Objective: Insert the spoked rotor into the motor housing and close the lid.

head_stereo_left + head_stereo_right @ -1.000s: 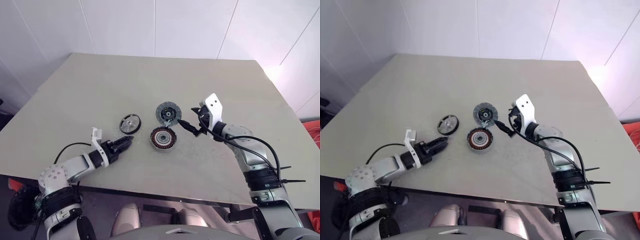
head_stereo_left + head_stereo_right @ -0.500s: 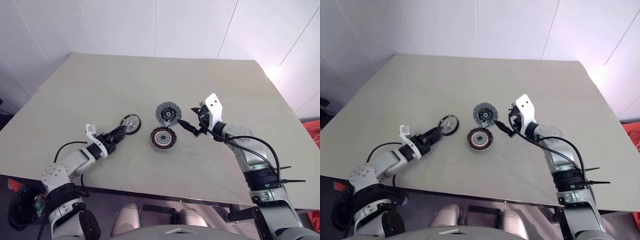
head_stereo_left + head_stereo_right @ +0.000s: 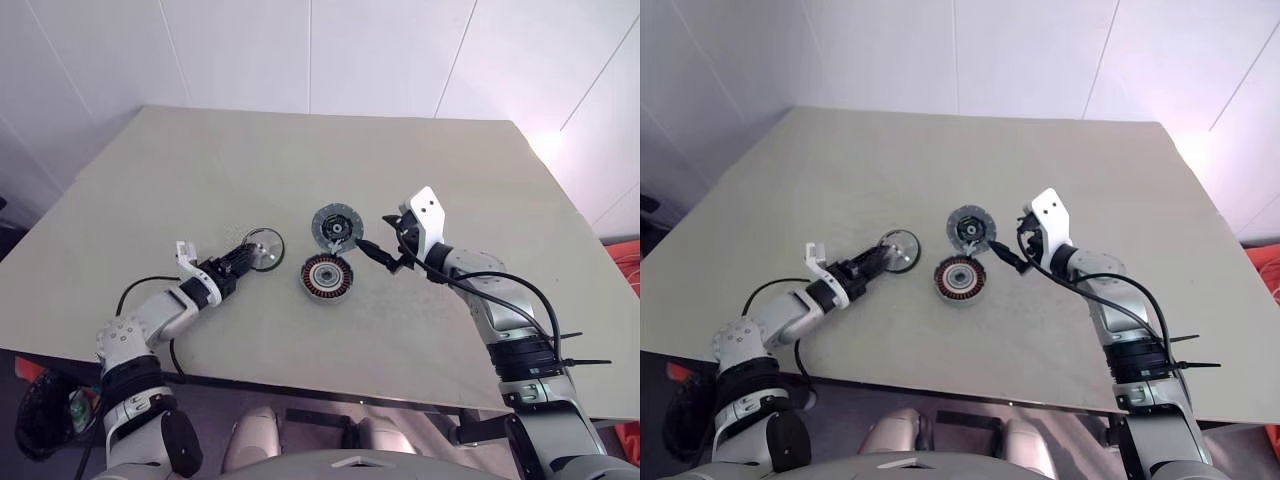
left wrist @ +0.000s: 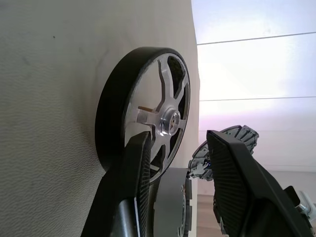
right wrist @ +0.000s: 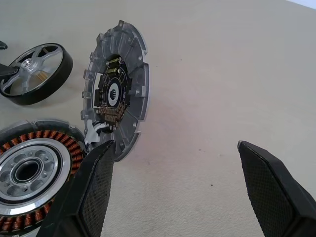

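My left gripper's fingers have the rotor's spoked side point(image 4: 168, 121) slanting across them, so I should open them, move back and take the rotor's near rim point(image 4: 156, 177) edge-on before I carry the rotor to the housing.
The spoked rotor point(image 3: 264, 246), black-rimmed with a silver spoked face, rests tilted on the table left of the other parts. My left gripper point(image 3: 243, 259) is open, with its fingertips at the rotor's near edge. In the left wrist view one finger point(image 4: 133, 187) crosses the lower part of the rotor point(image 4: 165, 108). The other finger stands clear of it. The motor housing point(image 3: 327, 276) with copper windings sits at mid table. The grey lid point(image 3: 336, 226) lies just behind it. My right gripper point(image 5: 174, 145) is wide open and empty, hovering beside the lid point(image 5: 116, 94) and the housing point(image 5: 29, 173).
The beige table point(image 3: 200, 170) has bare surface all around the three parts. Its front edge runs close below both arms. White wall panels rise behind the far edge. A black cable trails from each forearm.
My left gripper has moved forward to the rotor's near edge, and its wrist has turned. The right arm, lid and housing have stayed put.
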You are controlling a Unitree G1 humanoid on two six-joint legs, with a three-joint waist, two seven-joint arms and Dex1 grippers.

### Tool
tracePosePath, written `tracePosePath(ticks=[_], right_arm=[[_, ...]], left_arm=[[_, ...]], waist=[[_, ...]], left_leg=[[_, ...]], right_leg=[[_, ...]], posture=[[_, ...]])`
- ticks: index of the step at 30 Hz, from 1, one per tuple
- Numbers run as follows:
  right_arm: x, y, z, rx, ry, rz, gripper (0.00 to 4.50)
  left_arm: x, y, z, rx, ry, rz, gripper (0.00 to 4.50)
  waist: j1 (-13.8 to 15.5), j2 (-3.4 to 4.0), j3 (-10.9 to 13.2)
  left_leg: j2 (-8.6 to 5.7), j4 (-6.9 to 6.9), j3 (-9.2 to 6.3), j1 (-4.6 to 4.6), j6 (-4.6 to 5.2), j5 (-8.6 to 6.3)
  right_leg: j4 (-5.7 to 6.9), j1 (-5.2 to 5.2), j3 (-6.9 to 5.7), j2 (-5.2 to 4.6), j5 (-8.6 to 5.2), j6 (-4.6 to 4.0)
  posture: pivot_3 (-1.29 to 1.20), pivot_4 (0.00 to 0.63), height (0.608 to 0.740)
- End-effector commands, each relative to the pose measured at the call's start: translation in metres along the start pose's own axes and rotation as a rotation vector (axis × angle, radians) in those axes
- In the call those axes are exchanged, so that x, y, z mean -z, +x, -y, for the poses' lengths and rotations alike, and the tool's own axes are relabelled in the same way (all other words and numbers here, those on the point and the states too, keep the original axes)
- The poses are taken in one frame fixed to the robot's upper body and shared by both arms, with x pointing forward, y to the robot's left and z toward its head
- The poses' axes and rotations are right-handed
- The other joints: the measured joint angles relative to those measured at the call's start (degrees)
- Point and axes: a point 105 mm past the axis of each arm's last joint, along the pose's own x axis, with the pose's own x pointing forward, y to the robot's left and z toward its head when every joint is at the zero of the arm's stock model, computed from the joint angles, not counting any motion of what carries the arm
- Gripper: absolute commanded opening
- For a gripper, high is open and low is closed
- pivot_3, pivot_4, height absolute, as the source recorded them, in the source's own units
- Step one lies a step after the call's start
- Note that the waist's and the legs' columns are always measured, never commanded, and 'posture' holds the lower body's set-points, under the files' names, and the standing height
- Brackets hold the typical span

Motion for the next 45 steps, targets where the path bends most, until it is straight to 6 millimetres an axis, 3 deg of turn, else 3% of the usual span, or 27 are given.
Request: tracePosePath(ticks=[1, 6, 9, 12, 19, 26, 29, 33, 45], right_arm=[[-0.021, -0.002, 0.005, 0.014, -0.039, 0.067, 4.5], [-0.021, -0.001, 0.005, 0.016, -0.041, 0.069, 4.5], [-0.021, -0.001, 0.005, 0.017, -0.041, 0.069, 4.5], [-0.021, -0.002, 0.006, 0.019, -0.04, 0.069, 4.5], [-0.02, -0.003, 0.006, 0.019, -0.039, 0.066, 4.5], [-0.019, -0.002, 0.004, 0.01, -0.04, 0.064, 4.5], [-0.019, 0.0, 0.004, 0.006, -0.041, 0.066, 4.5], [-0.02, 0.0, 0.003, 0.003, -0.043, 0.069, 4.5], [-0.02, -0.002, 0.005, 0.013, -0.044, 0.069, 4.5]], left_arm=[[-0.005, 0.006, 0.019, 0.079, 0.042, 0.006, 1.9], [-0.003, 0.01, 0.024, 0.106, 0.058, -0.004, 1.9], [-0.001, 0.011, 0.023, 0.102, 0.068, -0.015, 1.29], [0.001, 0.009, 0.026, 0.116, 0.074, -0.027, 0.36], [0.008, -0.014, 0.024, 0.122, 0.093, -0.056, 0.36], [-0.021, -0.028, 0.01, -0.004, 0.248, 0.087, 0.36], [-0.02, -0.027, 0.006, -0.029, 0.276, 0.06, 0.92], [-0.013, -0.02, 0.002, -0.046, 0.237, -0.015, 2.16], [-0.008, 0.0, -0.003, -0.071, 0.267, -0.066, 2.16]], waist=[[0.0, 0.0, 0.0], [0.0, 0.0, 0.0], [0.0, 0.0, 0.0], [0.0, 0.0, 0.0], [-0.1, 0.0, 0.0], [0.0, 0.0, 0.0], [0.0, -0.01, 0.0], [0.0, -0.01, 0.0], [0.0, -0.01, 0.0]], left_leg=[[0.0, 0.0, 0.0, 0.0, 0.0, 0.0], [0.0, 0.0, 0.0, 0.01, 0.0, 0.0], [0.0, 0.0, 0.0, 0.0, 0.0, 0.0], [0.0, 0.0, 0.0, 0.0, 0.0, 0.0], [0.01, 0.0, 0.0, 0.0, -0.01, 0.0], [0.01, 0.02, -0.02, 0.07, -0.03, 0.02], [0.01, 0.02, -0.03, 0.1, -0.03, 0.03], [0.01, 0.02, -0.03, 0.08, -0.03, 0.02], [0.01, 0.02, -0.03, 0.08, -0.03, 0.03]], right_leg=[[0.0, 0.0, 0.0, 0.0, 0.0, 0.0], [0.0, 0.01, 0.0, -0.01, 0.0, 0.0], [0.01, 0.0, 0.0, 0.0, 0.0, 0.0], [0.01, 0.01, 0.0, 0.0, 0.0, 0.0], [0.02, -0.01, 0.0, 0.0, 0.0, -0.01], [0.04, 0.08, -0.03, 0.0, -0.01, -0.01], [0.03, 0.1, -0.03, 0.0, -0.01, 0.01], [0.04, 0.08, -0.03, 0.0, -0.01, 0.01], [0.05, 0.08, -0.04, 0.0, -0.01, 0.0]], posture=[[0.0, 0.0, 0.74], [0.0, 0.0, 0.74], [0.0, 0.0, 0.74], [0.0, 0.0, 0.74], [0.0, 0.0, 0.74], [0.0, 0.0, 0.74], [0.0, 0.0, 0.74], [0.0, 0.0, 0.74], [0.0, 0.0, 0.74]])
